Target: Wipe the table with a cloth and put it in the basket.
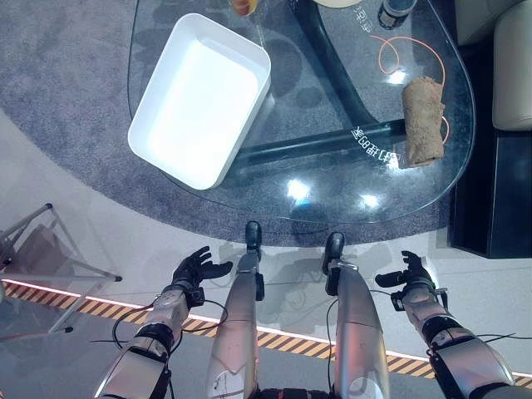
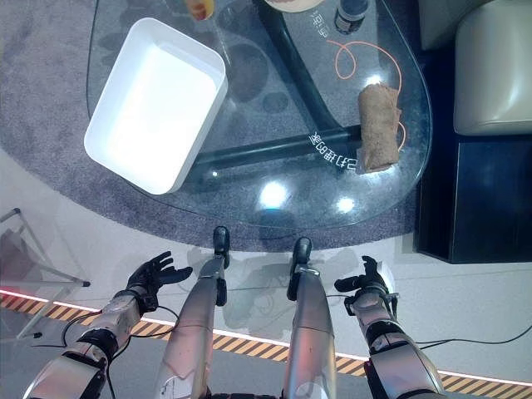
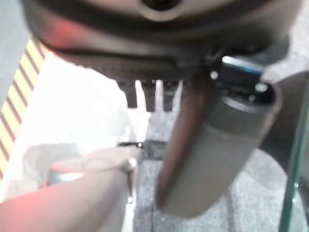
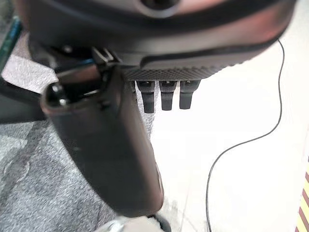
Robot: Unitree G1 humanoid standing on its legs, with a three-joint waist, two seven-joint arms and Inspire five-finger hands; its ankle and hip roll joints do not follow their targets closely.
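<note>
I expect the brown cloth (image 1: 424, 122) to stay bundled when I pick it up and carry it to the basket, because it lies in a thick, compact roll (image 1: 423, 140).
A brown cloth (image 1: 422, 121), rolled up, lies on the right part of the glass table (image 1: 332, 187). The white basket (image 1: 199, 98) stands on the table's left part, with nothing in it. My left hand (image 1: 198, 268) hangs low at the left, well short of the table's near edge, fingers relaxed and holding nothing. My right hand (image 1: 412, 278) hangs low at the right in the same way, open, far below the cloth. In the right wrist view the fingers (image 4: 165, 94) point straight out over the floor.
An orange cord (image 1: 397, 51) loops on the glass beside the cloth. A dark cup (image 1: 396, 12) and other items stand at the table's far edge. A cream sofa (image 1: 510, 66) and a dark low unit (image 1: 497, 199) border the right. A metal stand (image 1: 41, 249) is at the left.
</note>
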